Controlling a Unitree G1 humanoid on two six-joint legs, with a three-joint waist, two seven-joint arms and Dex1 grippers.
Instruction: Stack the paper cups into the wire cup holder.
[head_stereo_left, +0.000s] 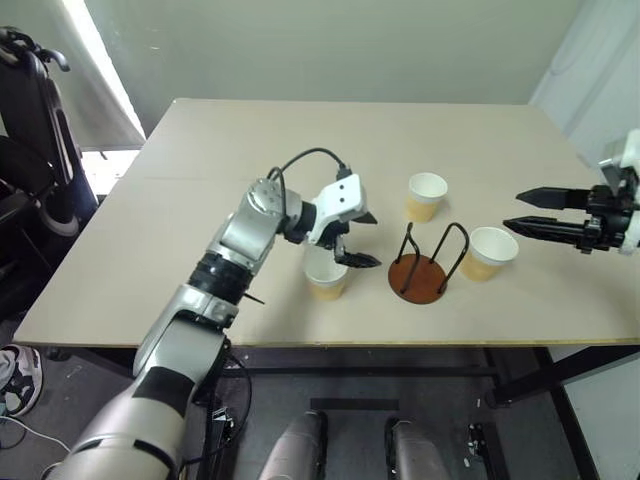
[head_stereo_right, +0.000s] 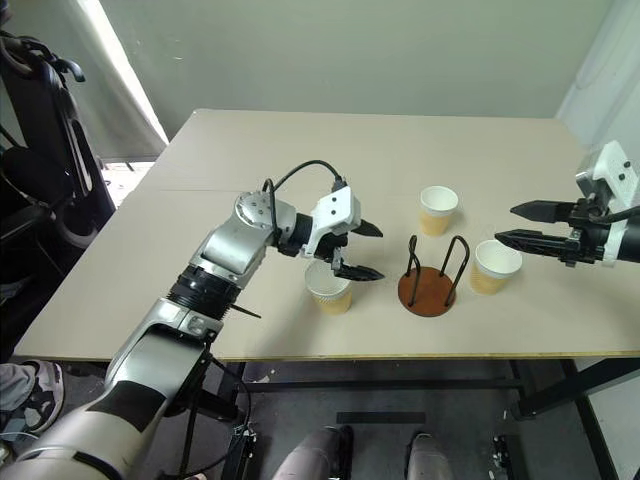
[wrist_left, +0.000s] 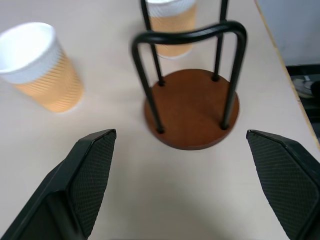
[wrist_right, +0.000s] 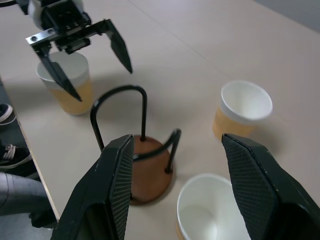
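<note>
The cup (head_stereo_left: 424, 204) behind the holder is upright and clear of the loops. My right gripper keeps going toward the cup's open rim (head_stereo_left: 429, 195) until its fingers are on both sides of it.
Three paper cups stand upright on the table: one (head_stereo_left: 326, 275) just left of the wire cup holder (head_stereo_left: 418, 277), one (head_stereo_left: 426, 196) behind it, and one (head_stereo_left: 490, 252) touching or nearly touching its right side. The holder is empty, its black loops (wrist_left: 190, 37) upright on the brown disc (wrist_left: 192, 107). My left gripper (head_stereo_left: 372, 240) hovers open over the left cup's far rim, pointing at the holder, with nothing between its fingers (wrist_left: 92, 175). My right gripper (head_stereo_left: 515, 211) is open and empty, raised to the right of the right cup (wrist_right: 210, 215).
The beige table (head_stereo_left: 250, 150) has bare surface to the back and left. Its front edge runs close below the holder and cups. A black chair-like frame (head_stereo_left: 40, 110) stands off the table's left side.
</note>
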